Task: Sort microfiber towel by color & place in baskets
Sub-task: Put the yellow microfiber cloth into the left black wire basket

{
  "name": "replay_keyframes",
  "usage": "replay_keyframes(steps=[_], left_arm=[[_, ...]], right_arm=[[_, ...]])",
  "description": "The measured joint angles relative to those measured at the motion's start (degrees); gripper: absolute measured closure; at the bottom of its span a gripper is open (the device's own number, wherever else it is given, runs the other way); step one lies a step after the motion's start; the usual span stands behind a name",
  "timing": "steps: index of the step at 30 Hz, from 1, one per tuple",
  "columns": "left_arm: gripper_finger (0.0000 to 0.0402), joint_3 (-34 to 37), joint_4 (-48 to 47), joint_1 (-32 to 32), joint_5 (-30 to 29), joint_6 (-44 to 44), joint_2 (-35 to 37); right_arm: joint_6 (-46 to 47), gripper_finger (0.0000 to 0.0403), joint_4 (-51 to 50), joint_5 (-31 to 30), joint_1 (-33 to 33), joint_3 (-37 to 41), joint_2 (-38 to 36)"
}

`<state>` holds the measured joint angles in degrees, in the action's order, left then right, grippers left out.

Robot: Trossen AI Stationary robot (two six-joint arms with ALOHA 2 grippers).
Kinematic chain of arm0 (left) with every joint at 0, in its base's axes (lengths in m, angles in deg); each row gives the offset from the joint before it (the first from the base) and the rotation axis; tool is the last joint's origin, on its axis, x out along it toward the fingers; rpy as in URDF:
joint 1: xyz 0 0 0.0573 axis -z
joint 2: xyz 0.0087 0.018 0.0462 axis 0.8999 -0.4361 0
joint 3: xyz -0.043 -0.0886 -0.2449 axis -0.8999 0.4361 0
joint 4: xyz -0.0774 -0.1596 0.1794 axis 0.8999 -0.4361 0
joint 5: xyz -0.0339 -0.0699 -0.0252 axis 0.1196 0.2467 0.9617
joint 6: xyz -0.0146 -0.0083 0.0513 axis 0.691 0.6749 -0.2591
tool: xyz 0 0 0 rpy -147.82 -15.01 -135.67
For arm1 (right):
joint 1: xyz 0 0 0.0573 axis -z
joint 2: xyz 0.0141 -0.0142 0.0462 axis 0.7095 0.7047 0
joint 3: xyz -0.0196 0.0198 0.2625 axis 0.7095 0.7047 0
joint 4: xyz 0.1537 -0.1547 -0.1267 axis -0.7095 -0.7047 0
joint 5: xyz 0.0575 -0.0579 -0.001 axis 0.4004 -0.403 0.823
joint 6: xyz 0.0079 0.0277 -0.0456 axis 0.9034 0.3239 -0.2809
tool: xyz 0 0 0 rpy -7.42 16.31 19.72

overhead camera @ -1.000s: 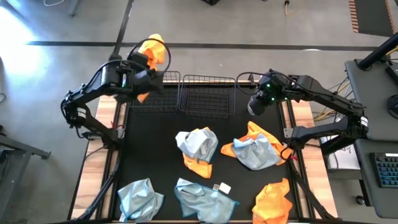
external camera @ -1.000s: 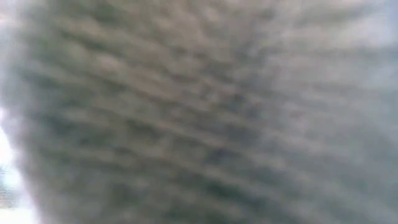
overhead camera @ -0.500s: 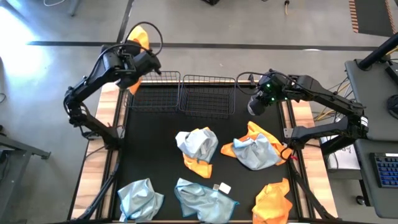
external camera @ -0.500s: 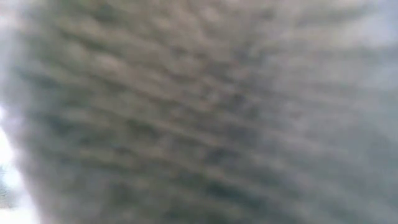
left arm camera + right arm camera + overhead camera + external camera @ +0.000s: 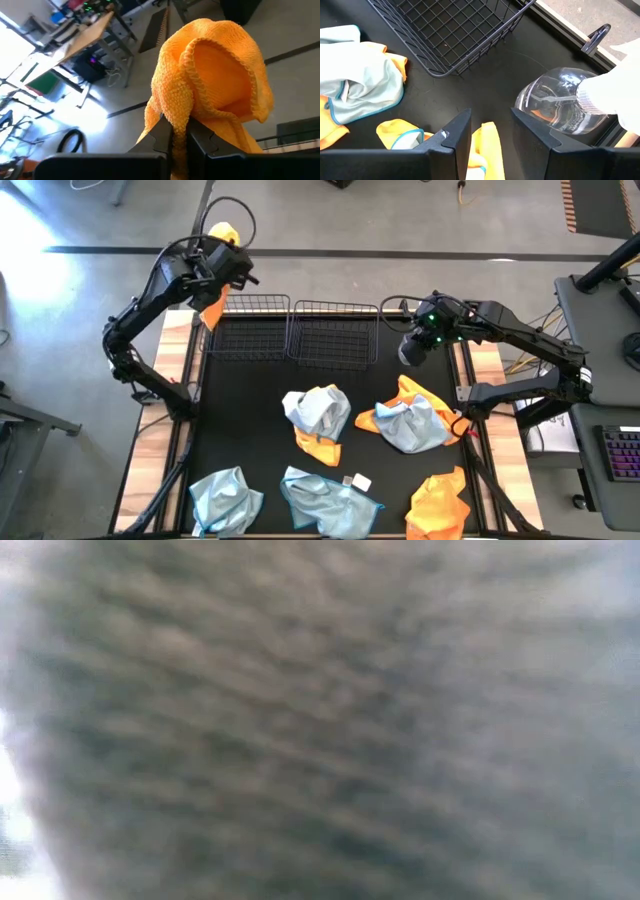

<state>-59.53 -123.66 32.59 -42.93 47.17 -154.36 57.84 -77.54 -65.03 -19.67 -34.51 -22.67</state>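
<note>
I can see that the orange towel (image 5: 214, 310) hangs past the outer rim of the basket nearest my left gripper, so next I swing my left gripper inward over that basket (image 5: 250, 333) before I open it.
My left gripper (image 5: 225, 252) hangs beyond the table's far left corner, past the left basket (image 5: 245, 330), shut on an orange microfiber towel (image 5: 215, 85). The right basket (image 5: 333, 332) stands beside the left one. My right gripper (image 5: 492, 132) hovers open by the right basket's right end, above an orange towel (image 5: 487, 142), touching nothing. More towels lie crumpled on the black mat: blue-grey over orange (image 5: 318, 415), a blue-and-orange heap (image 5: 408, 420), two blue-grey ones (image 5: 225, 498) (image 5: 325, 498) and an orange one (image 5: 440, 502). My left gripper pinches a bunched fold of the orange towel (image 5: 176, 120) between its two fingers (image 5: 161, 134). The cloth balloons past the fingertips with a hemmed edge curling over, and another part (image 5: 212, 310) hangs slack below. The towel is lifted clear of table and baskets.
A clear plastic spray bottle (image 5: 560, 107) lies at the mat's right edge close to my right gripper. The low view is wholly covered by a blurred cloth (image 5: 320, 720). Bare mat shows between the baskets and the towels.
My left gripper has swung from over the left basket's far left corner toward the table's far edge and a little left, turning as it went. The orange towel went with it, still held and clear of everything.
</note>
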Motion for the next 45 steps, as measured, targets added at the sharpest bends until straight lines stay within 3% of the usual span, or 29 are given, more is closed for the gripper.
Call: replay_keyframes(steps=[7,19,31,39,45], left_arm=[[0.0392,0.00,9.54,-2.25,10.66,-8.29,-0.04],[0.0392,4.16,-1.81,-2.33,11.15,-4.91,-0.14],[0.0392,16.21,-1.79,-2.31,14.84,-2.39,-0.08],[0.0391,19.53,-1.65,-2.25,19.81,-1.03,-0.06],[0.0366,20.10,-1.76,-2.68,30.16,-2.56,-0.03]], right_arm=[[0.00,0.0277,0.00,0.00,0.00,0.00,0.00],[-0.79,0.0277,-0.02,0.00,-0.01,0.00,0.00],[-0.73,0.0277,-0.04,0.00,0.00,0.00,0.00],[-1.10,0.0277,-0.03,0.00,0.00,0.00,0.00],[-1.33,0.0277,-0.02,0.01,-0.01,0.00,0.00]])
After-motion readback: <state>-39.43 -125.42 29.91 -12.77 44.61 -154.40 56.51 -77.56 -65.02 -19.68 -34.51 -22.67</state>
